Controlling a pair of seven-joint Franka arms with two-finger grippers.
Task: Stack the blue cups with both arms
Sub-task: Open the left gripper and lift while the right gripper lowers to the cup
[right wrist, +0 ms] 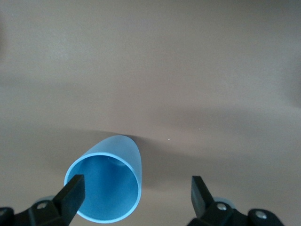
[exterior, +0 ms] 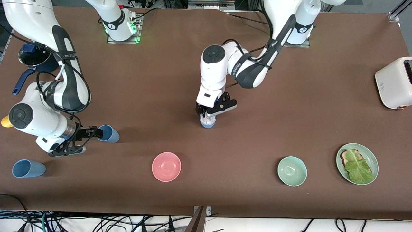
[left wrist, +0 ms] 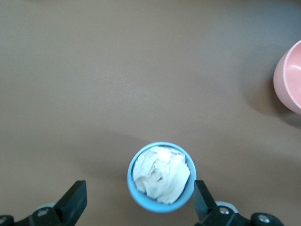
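My left gripper needs to back away first, because it hangs over the blue cup with white paper (exterior: pixel 207 121). My right gripper will then stack the second blue cup (exterior: pixel 109 134) there.
A blue cup (exterior: pixel 207 124) stands upright at the table's middle with crumpled white paper (exterior: pixel 208 120) in it. My left gripper (exterior: pixel 209 114) is open just above it. In the left wrist view the cup (left wrist: pixel 161 205) sits between the fingers of my left gripper (left wrist: pixel 138 203), close to one finger (left wrist: pixel 202 200). A second blue cup (exterior: pixel 109 134) stands upright toward the right arm's end. My right gripper (exterior: pixel 89 139) is open beside its mouth. In the right wrist view one finger (right wrist: pixel 71 192) overlaps the rim of this cup (right wrist: pixel 106 188). A third blue cup (exterior: pixel 28 168) stands upright, nearer the camera.
A pink bowl (exterior: pixel 166 166), a mint-green bowl (exterior: pixel 292 170) and a green plate (exterior: pixel 373 161) with toast and lettuce lie nearer the camera. A white toaster (exterior: pixel 394 82) stands at the left arm's end. A dark blue pot (exterior: pixel 32 58) and a yellow object (exterior: pixel 6 121) are by the right arm.
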